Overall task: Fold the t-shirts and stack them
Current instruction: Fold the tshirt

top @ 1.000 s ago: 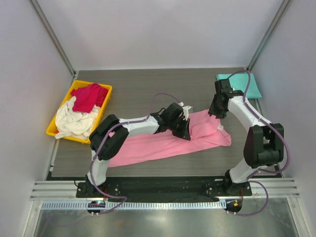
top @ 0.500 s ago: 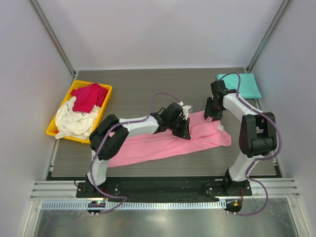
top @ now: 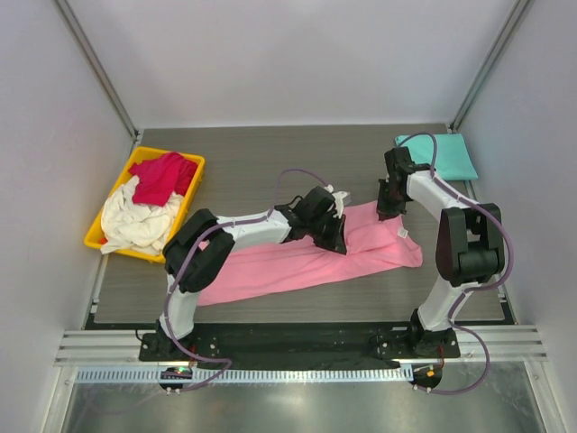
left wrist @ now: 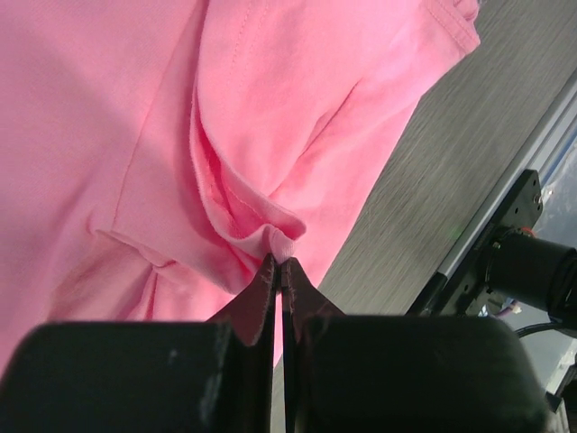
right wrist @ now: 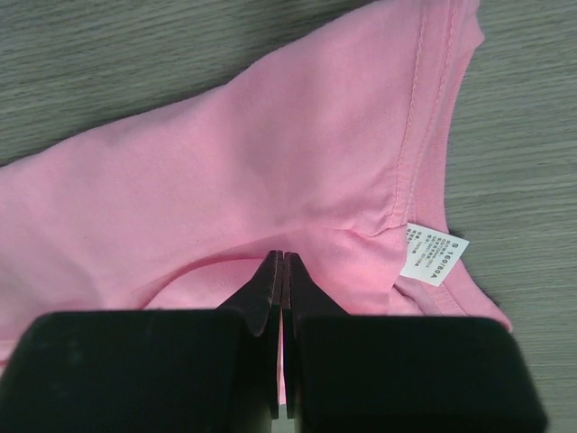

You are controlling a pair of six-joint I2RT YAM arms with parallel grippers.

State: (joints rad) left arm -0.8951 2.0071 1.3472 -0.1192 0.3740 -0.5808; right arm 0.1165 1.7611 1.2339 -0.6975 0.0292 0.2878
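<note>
The robot's right gripper should swing the t-shirt's collar end (top: 404,244) toward the back before it folds any further, because the light pink t-shirt lies along the front bar as a long piece of cloth (top: 288,268).
The light pink t-shirt (top: 279,266) lies spread across the middle of the table. My left gripper (top: 334,238) is shut on a raised pinch of its cloth, which shows bunched at the fingertips in the left wrist view (left wrist: 281,260). My right gripper (top: 386,207) is at the shirt's far right edge, near the collar. Its jaws are shut on a fold of pink cloth (right wrist: 283,256) beside the white size label (right wrist: 433,254). The teal t-shirt (top: 451,155) lies folded at the back right. The crimson (top: 162,176) and cream white (top: 135,225) t-shirts lie crumpled in the bin.
The yellow plastic bin (top: 94,236) stands at the table's left edge. Bare grey wood table (top: 261,162) shows behind the pink shirt. The table's front rail and an arm base (left wrist: 532,262) show in the left wrist view. White walls enclose three sides.
My right gripper has moved a little left and nearer, onto the pink shirt's far edge, with its elbow swung in. The left arm has not moved.
</note>
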